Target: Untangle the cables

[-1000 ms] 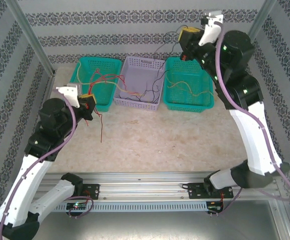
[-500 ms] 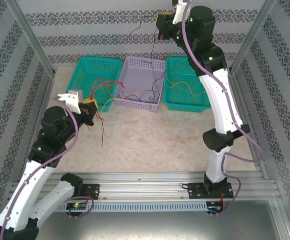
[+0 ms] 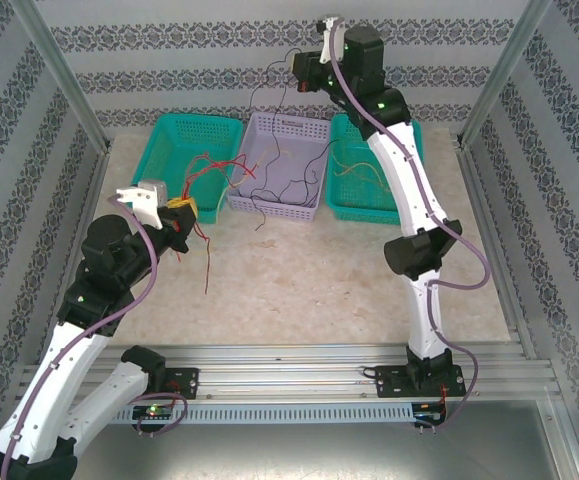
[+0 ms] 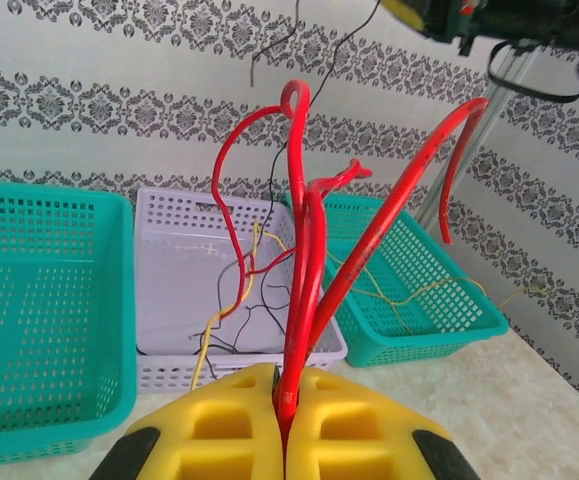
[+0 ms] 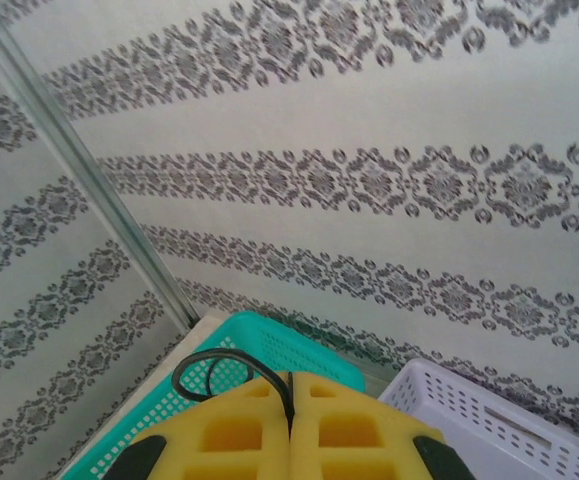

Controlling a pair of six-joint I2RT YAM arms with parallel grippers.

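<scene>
The dark cable (image 3: pixel 277 112) is lifted high above the red cables and hangs into the pale purple basket (image 3: pixel 291 162). My right gripper should keep going and let it go there.
My left gripper (image 3: pixel 181 213) hovers in front of the left teal basket (image 3: pixel 166 135), shut on a bunch of red cables (image 4: pixel 304 260) that curl up from between its yellow fingers (image 4: pixel 224 420). One red end (image 3: pixel 207 255) hangs down to the table. My right gripper (image 3: pixel 304 72) is raised high over the pale purple basket (image 3: pixel 291 122), shut on a thin dark cable (image 5: pixel 209 362) looped beside its fingers. Dark strands (image 3: pixel 259 190) trail from it down into that basket, where dark, red and yellow wires (image 4: pixel 219 320) still cross. Yellow wires (image 3: pixel 364 170) lie in the right teal basket (image 3: pixel 409 208).
Three baskets stand in a row against the patterned back wall. Metal frame posts (image 3: pixel 59 75) rise at both back corners. The beige tabletop (image 3: pixel 309 280) stretches between the baskets and the arm bases on the rail (image 3: pixel 299 370).
My right arm swung down and leftward, from over the right teal basket to high above the purple one, drawing the dark cable along with it. The left gripper barely shifted.
</scene>
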